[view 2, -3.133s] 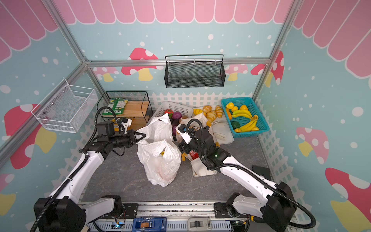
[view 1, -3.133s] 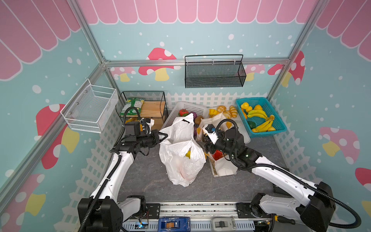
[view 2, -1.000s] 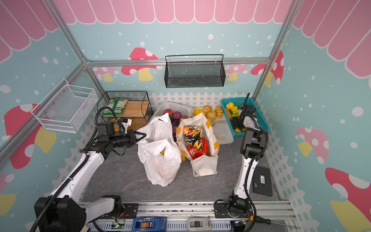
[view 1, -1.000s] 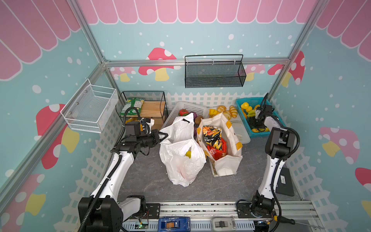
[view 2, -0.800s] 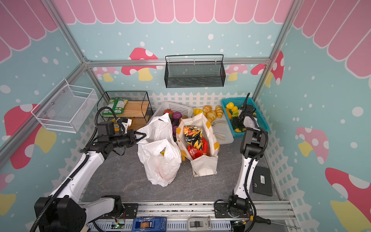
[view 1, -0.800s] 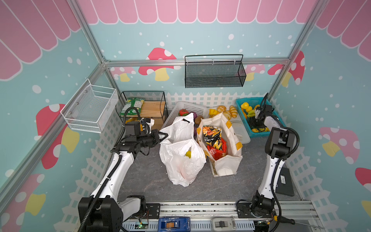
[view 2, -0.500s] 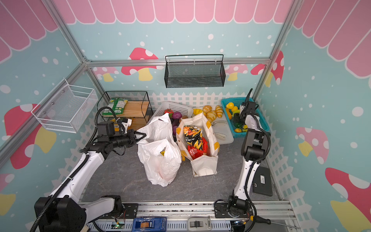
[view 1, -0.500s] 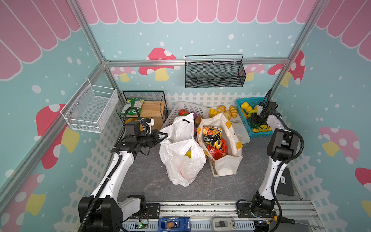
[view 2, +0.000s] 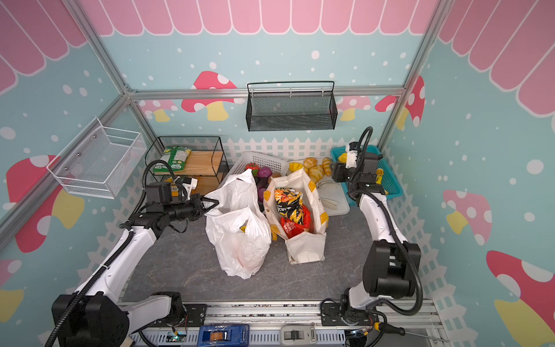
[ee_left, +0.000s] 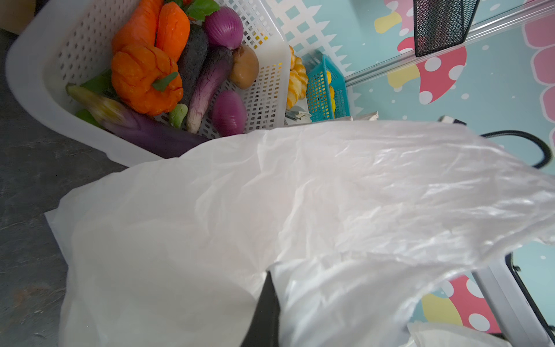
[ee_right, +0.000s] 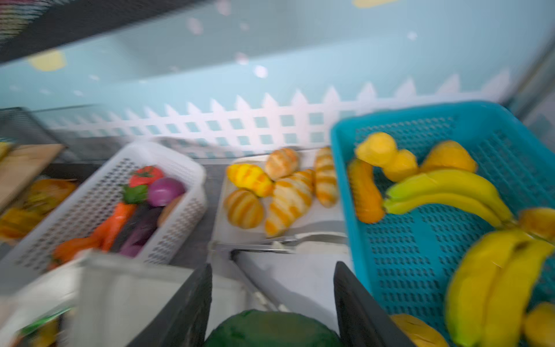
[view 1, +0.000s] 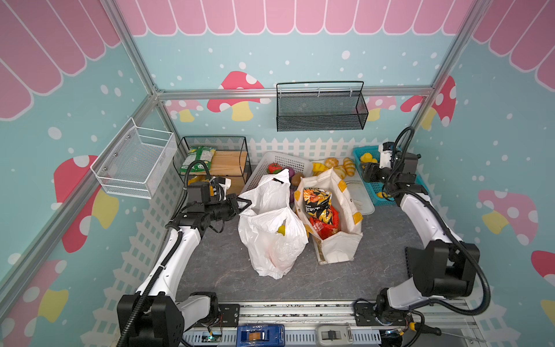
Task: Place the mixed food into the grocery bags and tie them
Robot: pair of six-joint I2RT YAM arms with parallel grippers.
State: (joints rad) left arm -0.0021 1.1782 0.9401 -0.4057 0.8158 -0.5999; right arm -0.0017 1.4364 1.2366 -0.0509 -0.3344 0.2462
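My right gripper should keep carrying the dark green fruit until it hangs inside the bag (view 1: 276, 208), because my left gripper is holding the white plastic bag's upper edge (view 1: 256, 195) open.
The white plastic bag (view 1: 270, 237) (view 2: 240, 240) stands mid-table with a yellow fruit (view 1: 281, 229) showing inside. My left gripper (view 1: 244, 205) (ee_left: 268, 273) is shut on the bag's (ee_left: 270, 195) upper edge. Beside it stands the cream tote (view 1: 339, 243) (view 2: 306, 249), holding the yellow-and-dark snack packet (view 1: 316, 201) and the red crisp packet (view 1: 322, 223). My right gripper (view 1: 365, 174) (ee_right: 271, 267) hangs at the blue basket's left edge. A dark green round fruit (ee_right: 270, 329) sits between its fingers.
The blue basket (view 1: 420, 183) (ee_right: 420, 255) holds bananas and yellow fruits at the back right. Left of it lie a white tray (view 1: 360, 195) of bread rolls and a white basket (view 1: 279, 159) (ee_left: 27, 60) of vegetables. A black wire shelf (view 1: 210, 156) stands at the back left.
My right gripper has risen out of the blue basket and swung left towards the tray with the green fruit in it. The left arm and both bags have not moved.
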